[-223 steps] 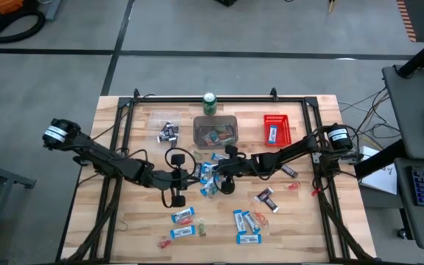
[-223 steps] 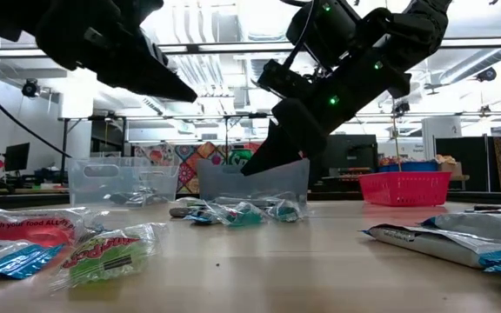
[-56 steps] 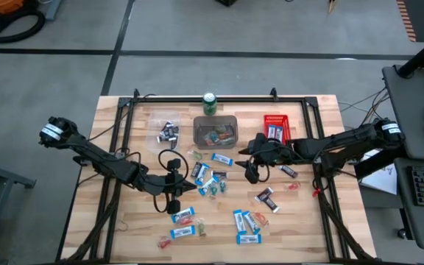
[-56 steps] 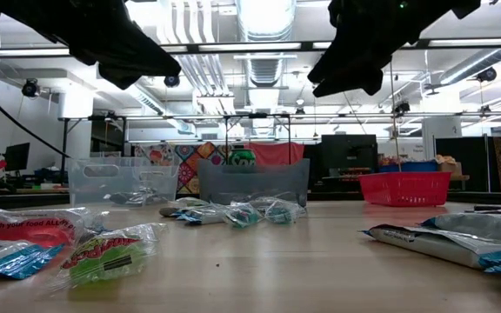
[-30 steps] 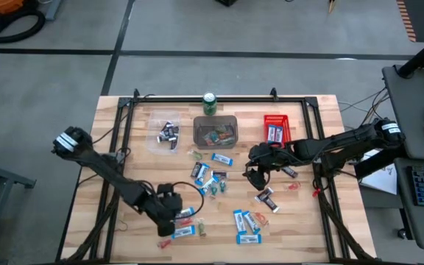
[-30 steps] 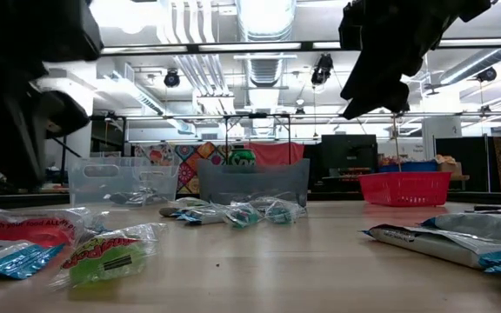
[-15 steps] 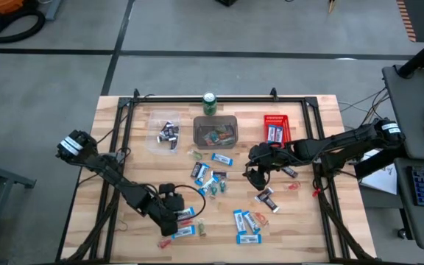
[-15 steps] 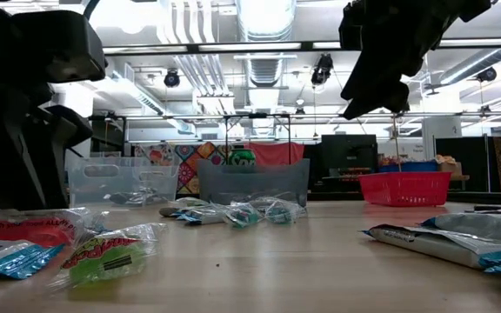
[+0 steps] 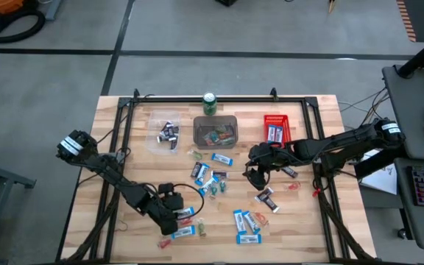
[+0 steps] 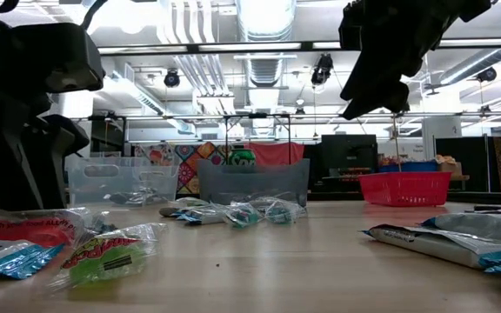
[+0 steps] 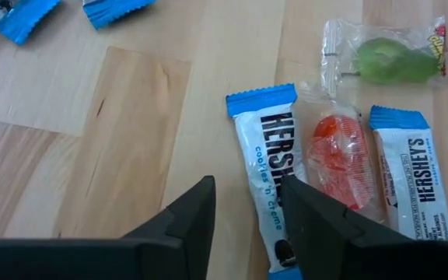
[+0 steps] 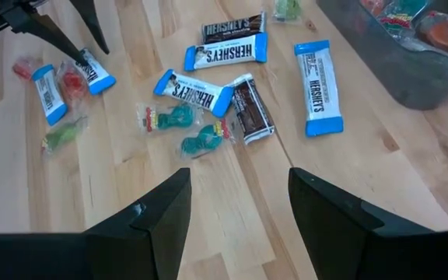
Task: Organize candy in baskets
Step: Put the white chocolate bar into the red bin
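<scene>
My left gripper's finger hides the first blue-and-white bar's near end (image 11: pixel 281 268). I should move the gripper until its fingers straddle that bar (image 11: pixel 266 159), and only then close them.
Candy lies scattered over the wooden table. At the near left, a blue-and-white bar (image 11: pixel 269 179), a red sweet (image 11: pixel 341 159), a second blue-and-white bar (image 11: pixel 411 179) and a green sweet (image 11: pixel 395 61) lie side by side. My left gripper (image 11: pixel 247 225) (image 9: pixel 177 216) stands open low over them, one finger over the first bar's near end. My right gripper (image 9: pixel 252 173) (image 12: pixel 236 210) hangs open above the table's middle right, with nothing between its fingers. The clear basket (image 9: pixel 166 132), grey basket (image 9: pixel 216 131) and red basket (image 9: pixel 276 129) stand in a row along the far side. My left gripper comes slanting down from the table's left. One finger (image 11: pixel 317 225) covers the near end of the first blue-and-white bar (image 11: pixel 274 210), which lies flat on the table. Whether that finger touches the bar, I cannot tell.
A green drink can (image 9: pixel 210 103) stands behind the grey basket. More bars and small sweets lie in the table's middle (image 9: pixel 208 177) and near right (image 9: pixel 247 224). A dark bar (image 9: pixel 265 197) lies below my right gripper. Bare wood shows at the near left corner.
</scene>
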Controlling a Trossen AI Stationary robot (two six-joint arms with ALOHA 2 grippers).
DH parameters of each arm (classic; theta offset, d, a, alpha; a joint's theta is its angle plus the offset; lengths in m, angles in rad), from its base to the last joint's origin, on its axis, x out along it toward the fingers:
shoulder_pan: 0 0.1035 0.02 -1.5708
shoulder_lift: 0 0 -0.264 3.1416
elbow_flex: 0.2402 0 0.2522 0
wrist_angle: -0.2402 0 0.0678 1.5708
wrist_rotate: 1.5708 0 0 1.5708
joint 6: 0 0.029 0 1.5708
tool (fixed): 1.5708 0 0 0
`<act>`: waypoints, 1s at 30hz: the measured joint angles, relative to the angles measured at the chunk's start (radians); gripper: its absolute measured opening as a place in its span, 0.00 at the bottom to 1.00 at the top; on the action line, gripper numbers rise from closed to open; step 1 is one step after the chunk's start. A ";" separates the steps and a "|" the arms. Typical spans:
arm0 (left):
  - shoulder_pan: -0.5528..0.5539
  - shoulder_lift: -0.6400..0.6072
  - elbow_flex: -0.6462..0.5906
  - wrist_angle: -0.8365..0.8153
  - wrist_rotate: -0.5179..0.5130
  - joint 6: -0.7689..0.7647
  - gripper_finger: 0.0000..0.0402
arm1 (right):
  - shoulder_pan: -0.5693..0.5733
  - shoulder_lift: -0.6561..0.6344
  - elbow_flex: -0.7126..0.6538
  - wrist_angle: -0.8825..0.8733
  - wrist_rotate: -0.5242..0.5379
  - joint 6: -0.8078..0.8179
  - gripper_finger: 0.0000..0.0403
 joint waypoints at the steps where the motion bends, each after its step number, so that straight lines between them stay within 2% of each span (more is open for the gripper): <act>1: 0.000 0.000 0.000 0.000 0.000 0.000 0.32 | 0.000 0.000 0.000 0.000 0.000 0.000 0.51; 7: 0.000 0.000 -0.003 0.000 0.000 0.013 0.25 | 0.000 0.000 -0.001 0.000 0.018 0.000 0.51; 12: 0.000 -0.002 -0.012 -0.005 -0.003 0.019 0.06 | 0.000 0.000 -0.003 0.000 0.018 0.001 0.51; 14: 0.000 -0.003 -0.013 -0.029 -0.012 0.020 0.02 | 0.000 0.000 -0.004 0.001 0.018 0.000 0.51; 23: -0.002 -0.019 -0.017 -0.145 -0.166 0.077 0.00 | 0.000 0.000 -0.009 0.004 0.094 -0.002 0.51; 30: -0.002 -0.070 -0.018 -0.193 -0.193 0.074 0.00 | 0.000 0.000 -0.011 0.007 0.097 0.001 0.51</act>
